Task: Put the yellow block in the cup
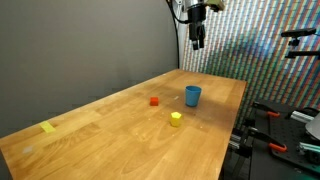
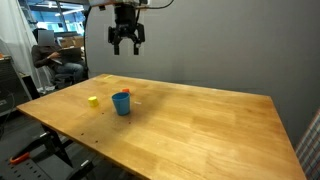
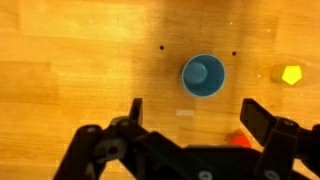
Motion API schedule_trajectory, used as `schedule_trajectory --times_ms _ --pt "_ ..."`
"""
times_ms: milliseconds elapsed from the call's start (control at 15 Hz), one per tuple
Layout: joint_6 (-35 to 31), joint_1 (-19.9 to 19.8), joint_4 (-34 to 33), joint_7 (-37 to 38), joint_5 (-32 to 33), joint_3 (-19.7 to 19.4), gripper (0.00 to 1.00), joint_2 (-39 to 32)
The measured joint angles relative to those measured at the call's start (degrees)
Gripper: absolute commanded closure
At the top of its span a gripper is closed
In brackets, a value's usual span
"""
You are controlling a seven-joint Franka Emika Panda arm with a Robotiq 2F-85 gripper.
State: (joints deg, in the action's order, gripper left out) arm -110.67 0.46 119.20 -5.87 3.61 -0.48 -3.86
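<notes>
The blue cup (image 3: 204, 75) is by my empty gripper, which hangs high, to one side of its target, so I should swing to the yellow block (image 3: 291, 75), turning while lowering.
The yellow block (image 1: 176, 118) sits on the wooden table near the blue cup (image 1: 192, 95). Both show in both exterior views, with the yellow block (image 2: 93, 101) left of the cup (image 2: 121, 103). In the wrist view the cup (image 3: 203, 75) is seen from above, open and empty, and the yellow block (image 3: 291, 75) lies to its right. My gripper (image 1: 197, 38) hangs high above the table, open and empty; it also shows in an exterior view (image 2: 126, 42) and in the wrist view (image 3: 192, 112).
In the wrist view (image 3: 236, 140), a small red block (image 1: 154, 100) lies in front and to the right of the cup, partly hidden by the gripper. A flat pale-yellow piece (image 1: 48, 127) lies near the table's far left end. Equipment stands beside the table edge (image 1: 285, 120). A person (image 2: 55, 62) sits behind.
</notes>
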Motion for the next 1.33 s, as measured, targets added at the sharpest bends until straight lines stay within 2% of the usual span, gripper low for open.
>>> schedule_trajectory --times_ms 200,400,667,1000,1333 --pt "0.99 4.02 -4.83 1.48 4.4 3.66 0.0 -9.21" --pt "3.28 7.93 -10.71 2.59 9.23 5.31 0.0 -19.78" --pt "6.86 12.15 -18.73 2.48 10.56 6.85 0.0 -30.84" --pt "5.59 14.02 -21.63 0.9 10.27 10.12 0.0 -31.89" --pt "4.88 12.4 -18.34 -5.11 7.02 10.89 0.0 -27.83"
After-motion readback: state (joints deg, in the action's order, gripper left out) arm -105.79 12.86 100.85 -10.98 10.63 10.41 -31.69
